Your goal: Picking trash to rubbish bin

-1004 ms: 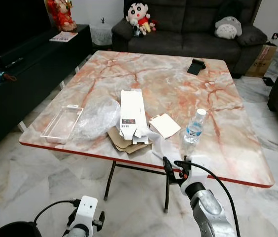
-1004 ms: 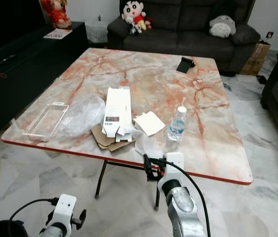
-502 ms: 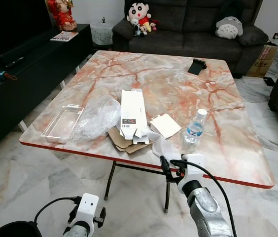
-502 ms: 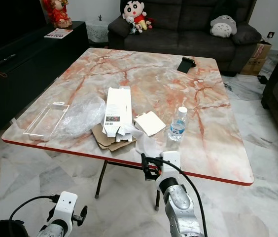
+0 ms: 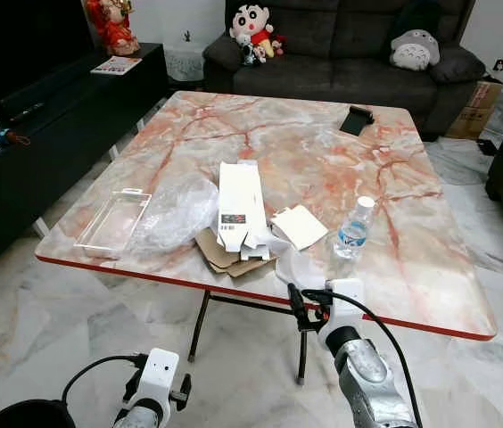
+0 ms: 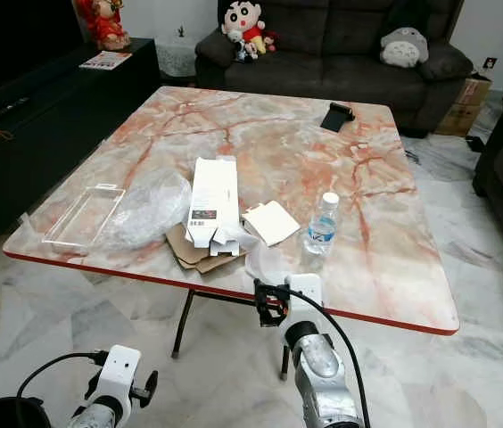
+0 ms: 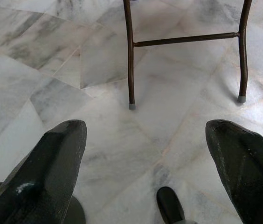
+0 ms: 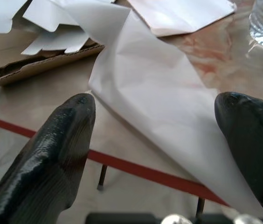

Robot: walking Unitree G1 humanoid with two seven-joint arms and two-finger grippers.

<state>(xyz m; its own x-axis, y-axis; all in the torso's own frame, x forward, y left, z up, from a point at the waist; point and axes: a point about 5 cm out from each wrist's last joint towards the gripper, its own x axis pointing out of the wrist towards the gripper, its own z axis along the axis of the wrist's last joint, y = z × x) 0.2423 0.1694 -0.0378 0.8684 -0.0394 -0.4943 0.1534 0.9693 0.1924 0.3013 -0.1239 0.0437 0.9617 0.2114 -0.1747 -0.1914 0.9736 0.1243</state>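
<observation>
The white sheet's far end [image 8: 96,16] is resting loosely on the carton's flaps. The white sheet will therefore come away and leave the carton behind when I lift it.
Trash lies at the near side of the marble table [image 5: 430,267]: a clear plastic tray [image 5: 113,221], crumpled plastic wrap [image 5: 178,209], a white carton [image 5: 239,203] on brown cardboard [image 5: 225,257], a white card [image 5: 299,226] and a white paper sheet [image 5: 296,264] reaching the table's red edge. A water bottle [image 5: 352,230] stands to their right. My right gripper [image 5: 309,301] is open at the table's front edge, its fingers on either side of the white paper sheet [image 8: 169,107] without touching it. My left gripper [image 7: 145,126] hangs open low over the floor.
A black flat object [image 5: 356,119] lies at the table's far right. A dark sofa [image 5: 341,45] with soft toys stands behind, a black TV cabinet [image 5: 46,134] to the left. Table legs [image 7: 130,56] stand on the marble floor. A dark round shape [image 5: 20,415] sits at the bottom left.
My right gripper has moved a little left and closer to the table edge, toward the white paper sheet. The left arm has stayed low.
</observation>
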